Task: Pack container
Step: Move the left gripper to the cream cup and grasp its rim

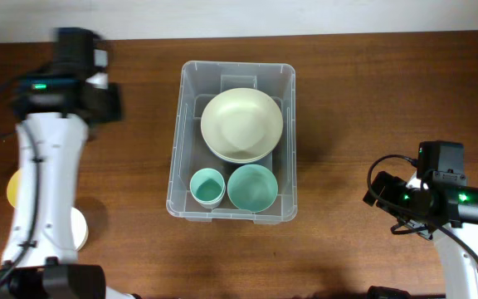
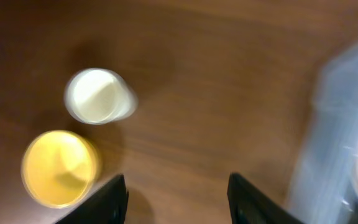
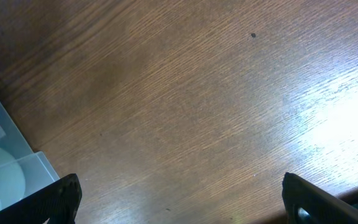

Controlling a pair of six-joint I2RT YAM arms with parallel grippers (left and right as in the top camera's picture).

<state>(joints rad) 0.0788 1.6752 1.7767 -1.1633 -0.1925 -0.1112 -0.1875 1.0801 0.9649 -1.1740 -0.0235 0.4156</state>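
Observation:
The white cup (image 2: 95, 96) stands with its opening up, beside the yellow bowl, so my left gripper keeps going toward the cup's rim (image 2: 115, 94) until the cup's side is between the fingers.
The clear plastic container (image 1: 185, 124) stands at the table's middle. It holds a large cream bowl (image 1: 241, 124), a small teal cup (image 1: 207, 186) and a teal bowl (image 1: 251, 186). My left gripper (image 1: 106, 101) is at the far left, well apart from the container, open and empty (image 2: 178, 202). The left wrist view is blurred and shows a white cup (image 2: 98, 95), a yellow bowl (image 2: 59, 167) and the container's wall (image 2: 337, 124). My right gripper (image 1: 386, 201) is right of the container, open wide and empty (image 3: 185, 199) over bare wood. The container's corner (image 3: 5, 168) shows in the right wrist view.
On the table's left side, the yellow bowl (image 1: 12, 189) and the white cup (image 1: 80, 229) stand partly hidden by my left arm. Bare wood lies between the container and each arm.

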